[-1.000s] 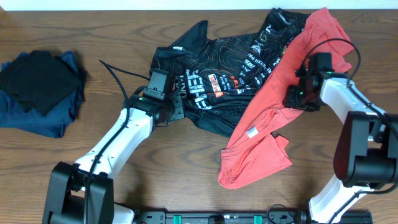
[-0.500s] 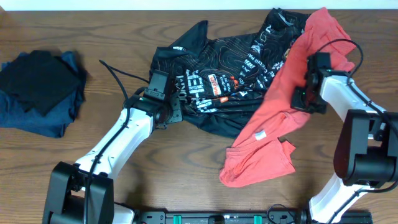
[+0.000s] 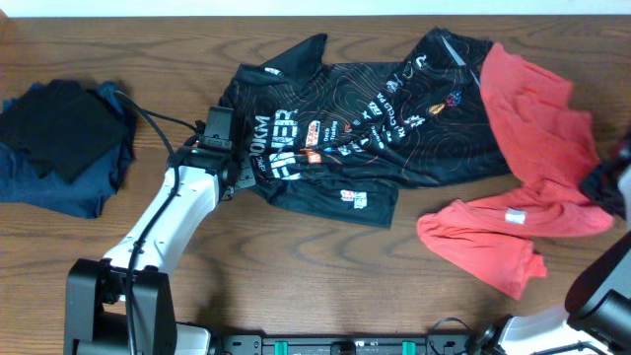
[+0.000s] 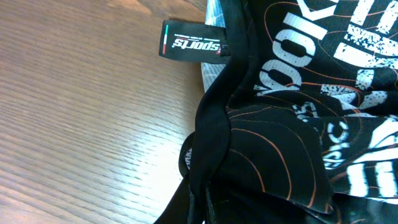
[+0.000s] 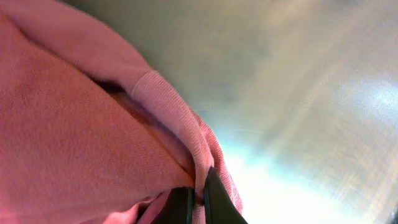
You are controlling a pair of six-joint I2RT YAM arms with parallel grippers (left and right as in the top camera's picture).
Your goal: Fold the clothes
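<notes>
The black jersey bunches (image 3: pixel 317 174) up above its near sleeve, so the robot's left gripper should open, grab the edge (image 3: pixel 284 191) next to the jersey's sleeve and pull the jersey straight.
The black jersey (image 3: pixel 394 128) with thin orange lines and logos lies spread across the middle of the table. My left gripper (image 3: pixel 225 166) is shut on its left edge. In the left wrist view the jersey (image 4: pixel 280 137) bunches at my left gripper (image 4: pixel 202 211) and the fingertips show at the bottom, pinching it; a "sports" label (image 4: pixel 191 45) shows. The coral-red garment (image 3: pixel 537 168) lies crumpled to the right of the jersey. My right gripper (image 3: pixel 606 185) at the table's right edge is shut on its hem (image 5: pixel 180 124), pinched between the black fingertips (image 5: pixel 217 202).
A navy and black pile of clothes (image 3: pixel 64 143) lies at the far left. Black cables (image 3: pixel 163 123) run from the left arm over the table. Bare wood table (image 3: pixel 296 276) shows in front of the garments.
My left gripper pulled the jersey leftward and it spread out flat. My right gripper dragged the coral-red garment to the right, off the jersey, to the table's right edge.
</notes>
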